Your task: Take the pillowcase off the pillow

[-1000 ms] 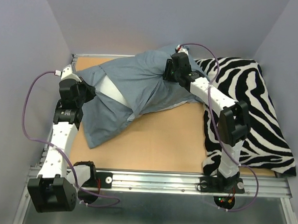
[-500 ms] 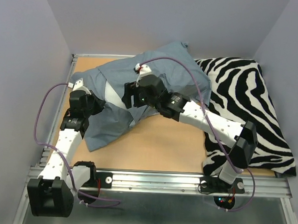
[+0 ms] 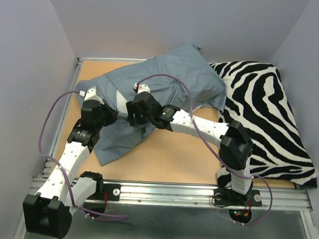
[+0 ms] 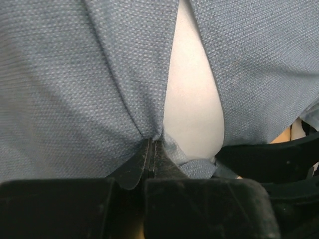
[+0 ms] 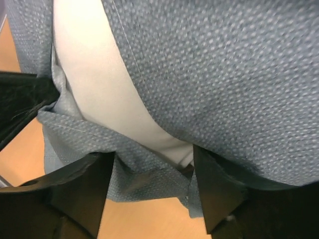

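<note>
I should open my left gripper and take hold of the pillowcase closer to the front, because my left gripper is pinching beside the white strip while the pillowcase is still around the pillow's near end.
The pillowcase, plain dusty blue here, lies over the back-left of the table with the pillow inside. A strip of the white pillow shows through the opening between the two grippers. My left gripper is shut on a fold of the pillowcase at the edge of the opening, next to the bare pillow. My right gripper is open over the opening, its fingers either side of a fold of pillowcase and the white pillow.
A black-and-white zebra-print cushion fills the right side of the table. The bare wooden tabletop shows in front of the pillow. Grey walls close in the left, back and right. A metal rail runs along the near edge.
My right arm has swung from the pillow's back right corner leftward and nearer, down to the opening. My left gripper has pulled the pillowcase edge nearer and rightward.
</note>
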Controlling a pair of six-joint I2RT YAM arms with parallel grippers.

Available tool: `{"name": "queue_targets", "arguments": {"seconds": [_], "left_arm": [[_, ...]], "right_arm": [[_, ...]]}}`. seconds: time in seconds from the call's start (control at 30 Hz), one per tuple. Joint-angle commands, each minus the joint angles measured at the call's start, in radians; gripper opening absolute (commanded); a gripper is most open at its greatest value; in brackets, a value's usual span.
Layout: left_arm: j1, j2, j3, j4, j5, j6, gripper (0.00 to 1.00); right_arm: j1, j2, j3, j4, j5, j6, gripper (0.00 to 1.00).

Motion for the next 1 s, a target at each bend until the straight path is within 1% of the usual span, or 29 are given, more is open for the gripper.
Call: {"name": "queue_targets", "arguments": {"seconds": [0.0, 0.1, 0.13, 0.17, 0.23, 0.33, 0.37, 0.5, 0.63, 0.7, 0.73, 0.77, 0.8, 0.87, 0.93, 0.97], "left_arm": [[-0.011, -0.058, 0.025, -0.085, -0.049, 0.031, 0.0], [-0.023, -0.068, 0.02, -0.101, -0.095, 0.02, 0.0], [-0.023, -0.063, 0.023, -0.102, -0.09, 0.017, 0.0], [-0.025, -0.048, 0.023, -0.097, -0.084, 0.017, 0.0], [-0.026, -0.016, 0.022, -0.078, -0.063, 0.026, 0.0], [-0.048, 0.023, 0.014, -0.042, -0.013, 0.037, 0.0], [-0.058, 0.046, 0.016, -0.038, -0.013, 0.037, 0.0], [-0.098, 0.089, 0.026, -0.01, 0.007, 0.049, 0.0], [-0.147, 0.121, 0.052, -0.015, 0.007, 0.069, 0.0], [-0.163, 0.139, 0.06, -0.01, 0.016, 0.072, 0.0], [-0.166, 0.147, 0.069, -0.002, 0.023, 0.077, 0.0], [-0.175, 0.164, 0.075, 0.001, 0.036, 0.081, 0.0], [-0.178, 0.17, 0.081, 0.002, 0.04, 0.083, 0.0], [-0.181, 0.182, 0.104, -0.001, 0.039, 0.094, 0.0], [-0.184, 0.178, 0.123, -0.015, 0.025, 0.097, 0.0], [-0.184, 0.164, 0.129, -0.024, 0.02, 0.1, 0.0]], "right_arm": [[-0.028, -0.015, 0.084, 0.036, 0.104, 0.017, 0.73], [-0.068, -0.032, 0.062, 0.042, 0.084, 0.044, 0.79], [-0.077, -0.038, 0.061, 0.046, 0.081, 0.046, 0.81], [-0.098, -0.041, 0.059, 0.051, 0.084, 0.044, 0.85], [-0.129, -0.041, 0.061, 0.052, 0.08, 0.049, 0.89], [-0.207, -0.029, 0.071, 0.051, 0.032, 0.07, 0.92], [-0.244, -0.029, 0.071, 0.052, -0.004, 0.083, 0.94], [-0.272, 0.0, 0.101, 0.053, -0.051, 0.086, 0.95], [-0.276, -0.01, 0.098, 0.059, -0.055, 0.09, 0.96], [-0.282, -0.019, 0.091, 0.066, -0.098, 0.077, 0.96], [-0.284, -0.048, 0.075, 0.083, -0.135, 0.058, 0.96], [-0.284, -0.068, 0.046, 0.148, -0.22, 0.049, 0.96], [-0.284, -0.088, 0.007, 0.164, -0.263, 0.048, 0.96], [-0.284, -0.137, -0.027, 0.184, -0.323, 0.052, 0.96], [-0.284, -0.174, -0.085, 0.194, -0.348, 0.081, 0.96], [-0.284, -0.22, -0.108, 0.213, -0.359, 0.083, 0.96]]}}
